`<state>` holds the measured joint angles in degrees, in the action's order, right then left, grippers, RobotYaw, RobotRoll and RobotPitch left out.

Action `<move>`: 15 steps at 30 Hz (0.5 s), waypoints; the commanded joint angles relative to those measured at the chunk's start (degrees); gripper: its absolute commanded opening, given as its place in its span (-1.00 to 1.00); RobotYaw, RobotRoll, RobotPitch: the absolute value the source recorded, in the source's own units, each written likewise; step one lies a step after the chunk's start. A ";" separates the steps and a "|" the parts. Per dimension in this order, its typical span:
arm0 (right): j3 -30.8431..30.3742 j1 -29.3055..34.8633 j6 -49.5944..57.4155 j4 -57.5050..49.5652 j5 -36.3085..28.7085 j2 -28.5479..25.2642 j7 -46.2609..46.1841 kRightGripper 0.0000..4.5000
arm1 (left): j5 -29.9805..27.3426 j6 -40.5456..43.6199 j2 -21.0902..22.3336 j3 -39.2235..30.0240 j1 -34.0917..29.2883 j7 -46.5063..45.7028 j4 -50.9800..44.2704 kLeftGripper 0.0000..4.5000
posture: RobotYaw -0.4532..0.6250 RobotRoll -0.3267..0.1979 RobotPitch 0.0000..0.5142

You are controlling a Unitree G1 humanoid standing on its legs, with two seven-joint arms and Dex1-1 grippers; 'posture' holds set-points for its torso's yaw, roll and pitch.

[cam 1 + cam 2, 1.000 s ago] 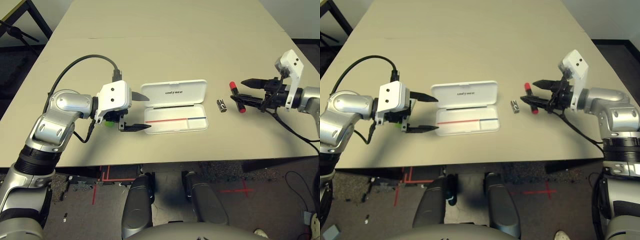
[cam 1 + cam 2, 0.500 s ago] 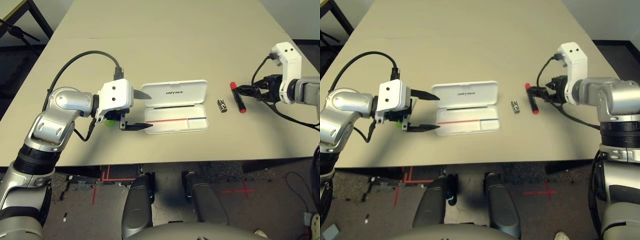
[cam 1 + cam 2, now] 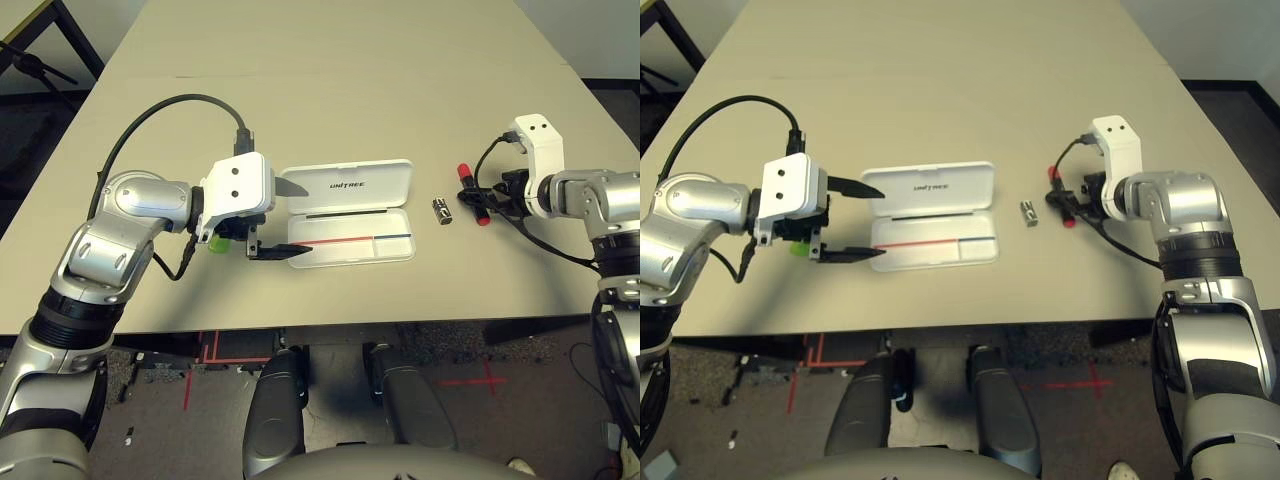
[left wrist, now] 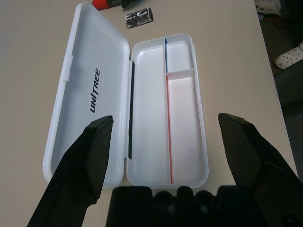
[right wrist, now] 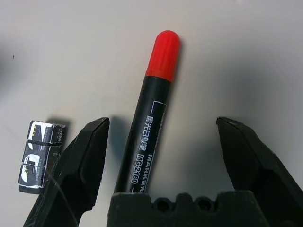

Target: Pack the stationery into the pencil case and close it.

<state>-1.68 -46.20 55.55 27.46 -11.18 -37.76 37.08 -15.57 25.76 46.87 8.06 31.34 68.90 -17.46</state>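
Note:
I expect the marker's body [image 5: 143, 137] to roll and swing into line when I close my right gripper, because the red-and-black marker lies slanted [image 5: 156, 94] between its open fingers.
The white pencil case [image 3: 349, 212] lies open at mid-table, its "UNITREE" lid [image 4: 90, 94] folded back and its tray [image 4: 168, 127] holding nothing. My left gripper [image 3: 288, 220] is open at the case's left end, one finger by the lid and one by the tray. A green bit of the stick [image 3: 213, 243] peeks out under that hand. To the right of the case lies the small black-and-silver cylinder [image 3: 442, 211], then the red-and-black marker [image 5: 147, 127]. My right gripper [image 5: 161, 125] is open, a finger on each side of the marker's barrel without touching it.
The beige table [image 3: 350, 80] stretches far behind the case. A black cable [image 3: 165, 110] loops over my left forearm. The table's front edge [image 3: 330, 325] runs close below the case, with floor beyond it.
My right arm has swung in and turned its wrist, lowering the gripper over the marker. My left gripper has edged slightly right toward the case. The case, marker and cylinder have not moved.

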 commanded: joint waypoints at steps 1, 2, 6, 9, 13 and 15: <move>-0.99 0.00 -0.44 1.98 0.66 0.61 0.91 0.55 | -0.50 0.73 0.56 0.59 0.16 -0.02 -1.60 1.00 | -0.23 0.25 -0.33; -0.98 0.10 -0.45 1.99 0.78 0.56 1.12 0.40 | -0.51 0.77 0.64 0.55 0.10 0.01 -1.64 1.00 | -0.22 0.25 -0.33; -1.02 0.44 -0.60 1.73 1.35 -0.25 1.77 -0.31 | -0.61 0.94 0.77 0.51 -0.10 0.09 -1.82 1.00 | -0.23 0.25 -0.32; -0.82 0.64 -1.04 1.18 1.87 -1.39 2.09 -0.76 | -0.56 0.82 0.84 0.59 -0.14 0.22 -1.68 1.00 | -0.23 0.25 -0.32; -2.35 1.34 -3.36 -1.39 2.88 -4.92 5.67 -0.79 | -0.44 0.53 0.87 0.79 -0.01 0.44 -1.23 1.00 | -0.25 0.25 -0.30; -3.88 2.03 -4.99 -3.33 3.28 -7.42 8.89 -0.79 | -0.40 0.35 0.93 0.84 0.00 0.57 -0.99 1.00 | -0.25 0.25 -0.29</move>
<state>-4.16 -45.17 51.98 26.36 -8.71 -43.45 43.41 -15.62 26.36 47.43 8.06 31.30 68.94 -17.76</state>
